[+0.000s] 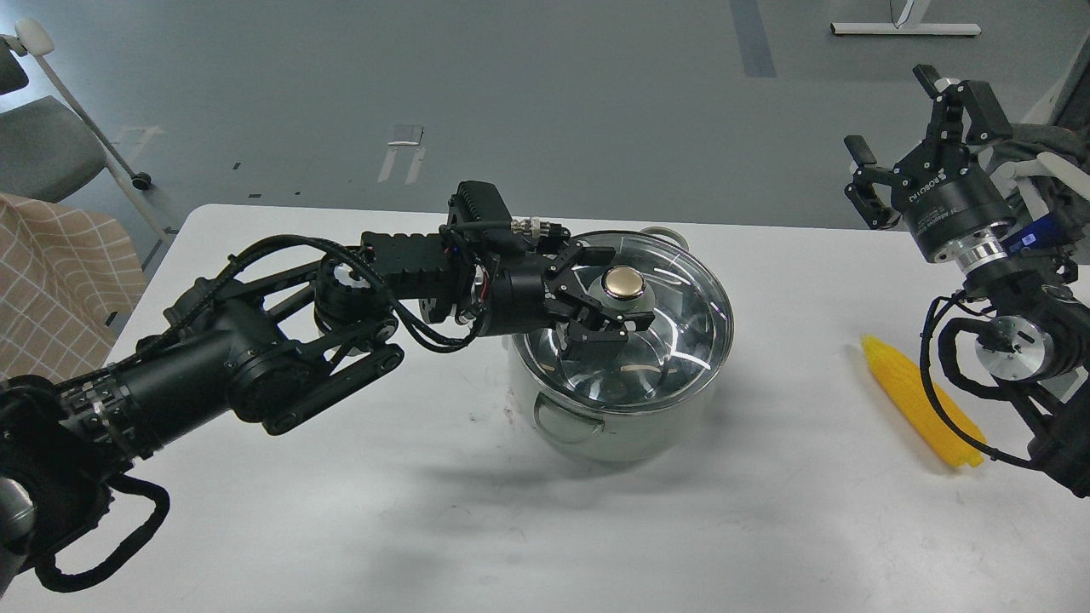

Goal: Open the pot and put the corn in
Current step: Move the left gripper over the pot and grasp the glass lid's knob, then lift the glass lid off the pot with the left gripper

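Note:
The robot should expect an empty pot [623,434] when it lifts the glass lid by the lid's knob, because only dark, shiny metal [669,342] can be seen through the lid.
The pale grey-green pot [634,436] stands mid-table with its glass lid [681,336] on it. The lid's brass-coloured knob [624,282] is at the centre. My left gripper [624,289] reaches in from the left at knob height. It is open, with one finger on each side of the knob and small gaps showing. The yellow corn [915,400] lies on the table to the right of the pot. My right gripper [892,115] is open and empty, held high above and behind the corn.
The white table [341,511] carries the pot and corn. The pot's near loop handle [560,423] faces me. My right arm's cables [945,383] hang over the corn's right side. A chair [51,145] and a checked cloth [60,264] are at the far left.

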Available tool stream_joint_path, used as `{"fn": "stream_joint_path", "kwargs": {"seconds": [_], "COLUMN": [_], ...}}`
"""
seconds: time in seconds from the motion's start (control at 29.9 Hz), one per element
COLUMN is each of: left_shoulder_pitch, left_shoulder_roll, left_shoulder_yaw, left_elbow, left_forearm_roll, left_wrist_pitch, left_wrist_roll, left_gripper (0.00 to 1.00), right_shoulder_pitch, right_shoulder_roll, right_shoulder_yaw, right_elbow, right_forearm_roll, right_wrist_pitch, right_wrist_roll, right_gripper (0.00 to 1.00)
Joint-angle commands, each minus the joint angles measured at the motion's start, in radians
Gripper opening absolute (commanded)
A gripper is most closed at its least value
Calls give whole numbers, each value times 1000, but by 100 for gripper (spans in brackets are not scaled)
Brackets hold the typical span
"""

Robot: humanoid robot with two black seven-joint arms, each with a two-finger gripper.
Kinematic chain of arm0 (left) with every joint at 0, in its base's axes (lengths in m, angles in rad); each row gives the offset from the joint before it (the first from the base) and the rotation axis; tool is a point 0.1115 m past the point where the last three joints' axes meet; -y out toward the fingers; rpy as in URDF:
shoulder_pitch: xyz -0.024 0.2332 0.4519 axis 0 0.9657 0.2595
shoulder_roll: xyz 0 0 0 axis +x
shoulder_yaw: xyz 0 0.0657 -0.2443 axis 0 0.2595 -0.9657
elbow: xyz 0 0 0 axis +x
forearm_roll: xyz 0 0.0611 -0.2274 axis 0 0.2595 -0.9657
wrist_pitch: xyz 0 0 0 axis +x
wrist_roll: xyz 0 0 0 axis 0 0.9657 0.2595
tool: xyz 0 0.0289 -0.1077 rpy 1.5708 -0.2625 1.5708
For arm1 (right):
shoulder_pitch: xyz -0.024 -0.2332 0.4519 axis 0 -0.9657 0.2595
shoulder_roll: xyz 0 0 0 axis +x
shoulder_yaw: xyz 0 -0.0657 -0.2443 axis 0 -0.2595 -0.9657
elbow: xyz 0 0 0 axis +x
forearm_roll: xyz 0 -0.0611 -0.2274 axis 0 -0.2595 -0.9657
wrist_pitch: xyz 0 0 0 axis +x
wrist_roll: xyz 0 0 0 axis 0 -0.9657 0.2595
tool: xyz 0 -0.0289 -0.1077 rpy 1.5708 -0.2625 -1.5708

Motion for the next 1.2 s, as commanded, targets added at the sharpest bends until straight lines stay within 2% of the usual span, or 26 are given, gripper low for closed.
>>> {"fn": "stream_joint_path", "kwargs": {"seconds": [0.0, 0.1, 0.37, 0.43, 0.47, 0.5, 0.57, 0.7, 0.94, 1.04, 1.17], "left_shoulder_pitch": [1, 1, 10, 9, 9, 7, 5, -1, -27, -53, -82], "left_shoulder_roll": [0, 0, 0, 0, 0, 0, -4, -13, 0, 30, 157], "left_shoulder_yaw": [-1, -1, -3, -3, -3, -5, -6, -8, -18, -21, -43], "left_elbow": [1, 2, 2, 2, 2, 1, 1, -5, -16, -30, -95], "left_forearm_roll": [0, 0, 0, 0, 0, 0, 0, 0, 0, 0, 0], "left_wrist_pitch": [0, 0, 1, 0, 0, 0, 0, 0, 0, 0, 0], "left_wrist_roll": [8, 10, 10, 10, 10, 10, 11, 10, 8, 6, 5], "left_gripper": [86, 64, 59, 45, 30, 25, 21, 16, 16, 16, 16], "right_shoulder_pitch": [-1, -1, -1, -3, -3, -3, -3, -3, -3, -3, -4], "right_shoulder_roll": [-1, -1, -1, -1, -1, 1, 1, -1, -2, -4, -4], "right_shoulder_yaw": [1, 1, 1, 1, 1, 1, 1, 1, 1, 2, 2], "right_elbow": [0, 0, 0, 0, 0, 0, 0, 0, 2, 2, 4], "right_forearm_roll": [0, 0, 0, 0, 0, 0, 0, 0, 0, 0, 0], "right_wrist_pitch": [0, 0, 0, 0, 0, 0, 0, 0, 0, -2, -3], "right_wrist_roll": [0, 0, 0, 0, 0, 0, 0, 0, 0, 0, 0], "right_gripper": [100, 100, 100, 100, 100, 100, 100, 100, 100, 100, 100]}}
